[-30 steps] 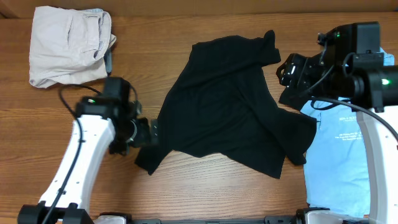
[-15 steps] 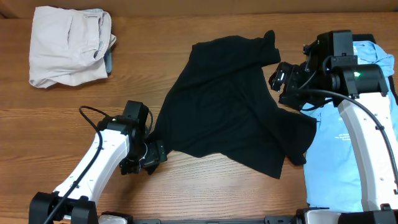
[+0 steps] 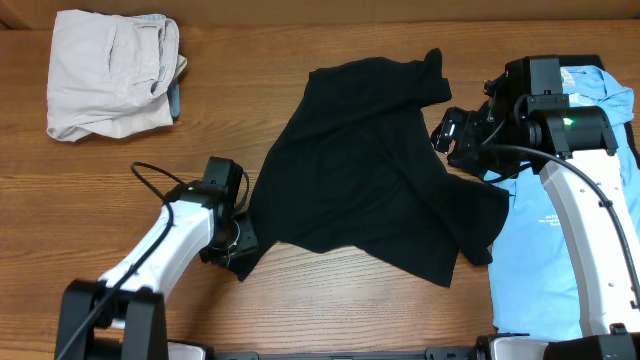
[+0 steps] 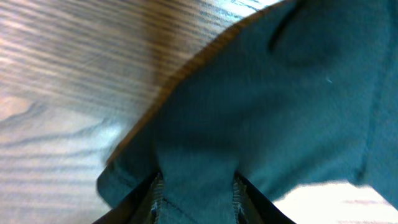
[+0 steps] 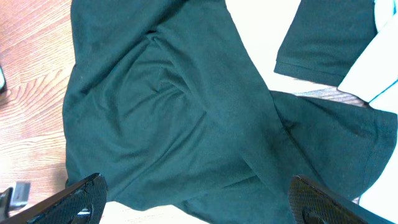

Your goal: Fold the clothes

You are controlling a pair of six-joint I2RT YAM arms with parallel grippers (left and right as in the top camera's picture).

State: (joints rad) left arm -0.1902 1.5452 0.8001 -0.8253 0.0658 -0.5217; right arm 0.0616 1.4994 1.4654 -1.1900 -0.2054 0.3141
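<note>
Next, I take the shirt's opposite end (image 3: pixel 494 206) with my right gripper and help stretch it tight, because the black shirt is lying crumpled with its lower corner (image 3: pixel 245 264) in my left gripper.
The black shirt (image 3: pixel 370 170) lies rumpled and spread across the middle of the table. My left gripper (image 3: pixel 243 242) is at its lower left corner. In the left wrist view the dark cloth (image 4: pixel 261 106) bunches between the two pads, so the left gripper (image 4: pixel 196 190) is shut on that corner. My right gripper (image 3: pixel 450 130) hovers over the shirt's right side near a sleeve. Its fingers (image 5: pixel 81 196) stand wide apart with the shirt (image 5: pixel 186 112) lying flat below them and nothing held.
Folded beige trousers (image 3: pixel 110 75) sit at the far left corner. A light-blue T-shirt (image 3: pixel 555 240) with small white print lies along the right edge, partly under the black shirt and the right arm. Bare wood (image 3: pixel 330 300) shows along the front.
The left arm has swung toward the shirt's lower left corner and its jaws have closed on the cloth. The right gripper has shifted slightly left and lower, still open.
</note>
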